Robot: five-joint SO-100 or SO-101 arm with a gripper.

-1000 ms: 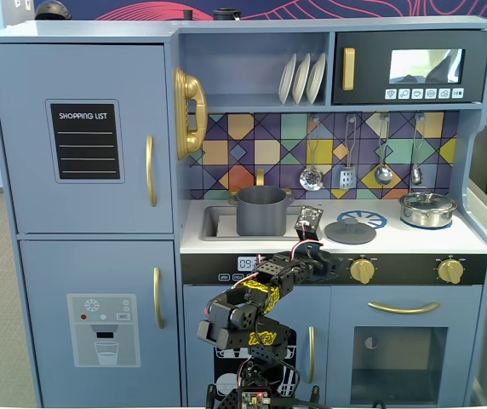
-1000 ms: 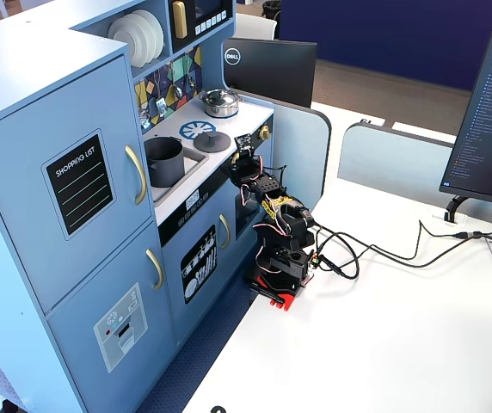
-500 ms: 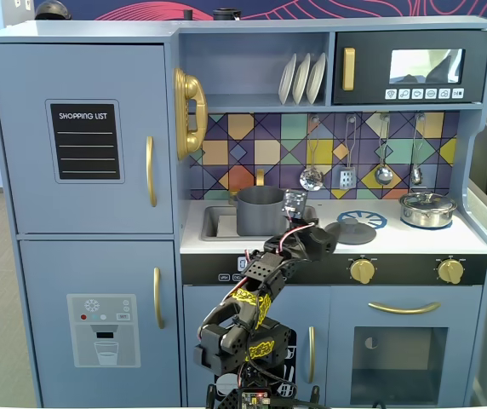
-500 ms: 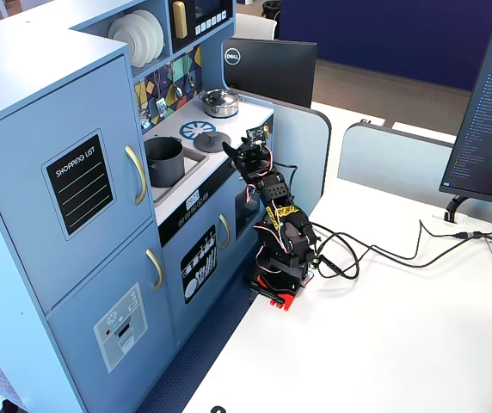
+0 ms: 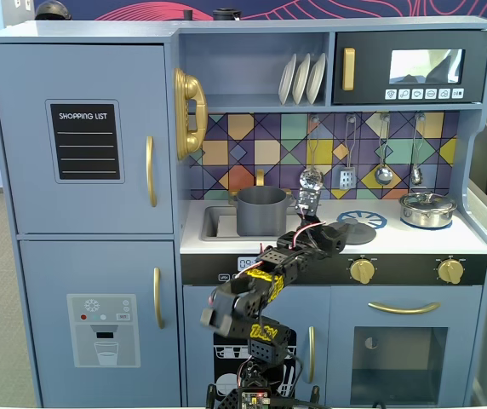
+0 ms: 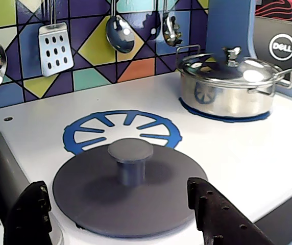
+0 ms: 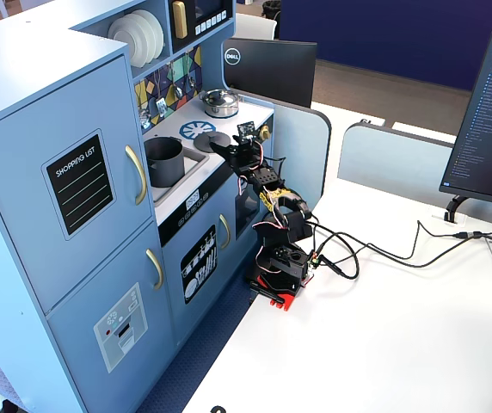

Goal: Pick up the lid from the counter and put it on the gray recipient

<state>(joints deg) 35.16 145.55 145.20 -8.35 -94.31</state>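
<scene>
The lid [image 5: 359, 233] lies flat and the blue burner mark's spokes [image 5: 363, 218] go under it there, so I should expect to find only the hidden rest of the mark when I lift.
The dark-gray lid [image 6: 90, 196] with its centre knob [image 6: 130, 155] lies flat on the white counter, partly over the blue burner mark [image 6: 120, 133]. My gripper [image 6: 116, 188] is open, and its two black fingers [image 6: 31, 214] stand either side of the lid's near edge without closing on it. In a fixed view the gripper [image 5: 335, 236] reaches over the counter's front edge to the lid [image 5: 358, 230]. The gray recipient [image 5: 261, 210] stands in the sink to the left, open and empty-topped. It also shows in another fixed view [image 7: 164, 161], left of the lid [image 7: 214, 140].
A shiny steel pot with lid [image 6: 225, 84] stands on the far right burner. Utensils [image 6: 54, 47] hang on the tiled back wall. The sink wall [image 6: 0, 168] is close on the left. Gold knobs [image 5: 362, 271] line the front panel.
</scene>
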